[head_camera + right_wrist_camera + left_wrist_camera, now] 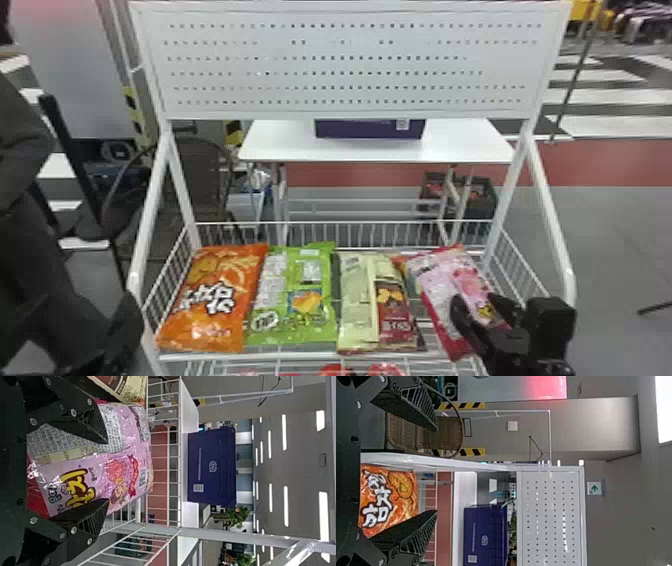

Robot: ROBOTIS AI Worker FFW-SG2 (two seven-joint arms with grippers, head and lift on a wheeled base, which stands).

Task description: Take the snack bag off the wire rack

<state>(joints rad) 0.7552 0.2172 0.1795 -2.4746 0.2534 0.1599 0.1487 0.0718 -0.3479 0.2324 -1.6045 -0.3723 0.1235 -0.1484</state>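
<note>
A narrow gap shows beside the lower part of the cream and brown bag. The pink snack bag should come away by itself when I lift it.
The right gripper stands open at the pink snack bag, at the right end of the wire rack. Its two fingers are apart over the bag's lower part. In the right wrist view, the pink bag lies beyond and between the spread fingers of that gripper; whether they touch it I cannot tell. Low on the left of the head view is the dark left gripper, outside the rack's left side. From its own wrist, the left gripper is open with nothing between its fingers, near the orange bag.
Beside the pink bag lie a cream and brown bag, a green bag and the orange one. White side posts and a perforated panel frame the rack. A table with a purple box stands behind.
</note>
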